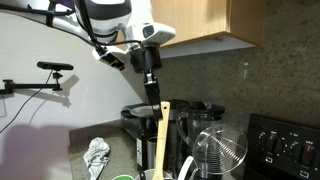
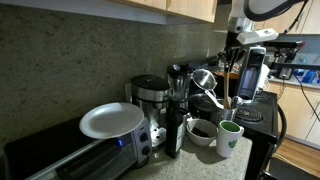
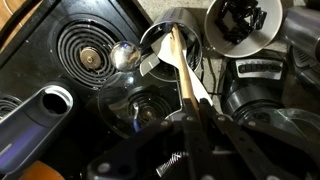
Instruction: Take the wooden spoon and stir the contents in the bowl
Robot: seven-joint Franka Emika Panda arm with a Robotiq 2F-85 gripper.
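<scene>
The wooden spoon's far end [image 3: 177,33] is inside the metal container's rim, so my gripper keeps moving the spoon down until it rests in the container [image 3: 188,27], and then lets it go.
My gripper [image 1: 156,98] hangs from the arm and is shut on the top of the wooden spoon [image 1: 161,135], which stands upright in front of the coffee maker [image 1: 138,122]. In the wrist view the gripper [image 3: 188,130] clamps the pale handle of the spoon [image 3: 180,70]. The spoon's far end reaches into a round metal-rimmed container [image 3: 196,28]. That is not the bowl but a metal utensil holder. A white bowl [image 2: 203,131] with dark contents sits on the counter in an exterior view, with the gripper [image 2: 233,62] above and beyond it.
A wire-mesh basket [image 1: 220,150] stands next to the spoon, and a stove [image 1: 290,145] lies beyond it. A white cup [image 2: 229,139] is beside the bowl. A white plate [image 2: 110,120] lies on a toaster oven. A crumpled cloth [image 1: 97,155] lies on the counter. Cabinets hang overhead.
</scene>
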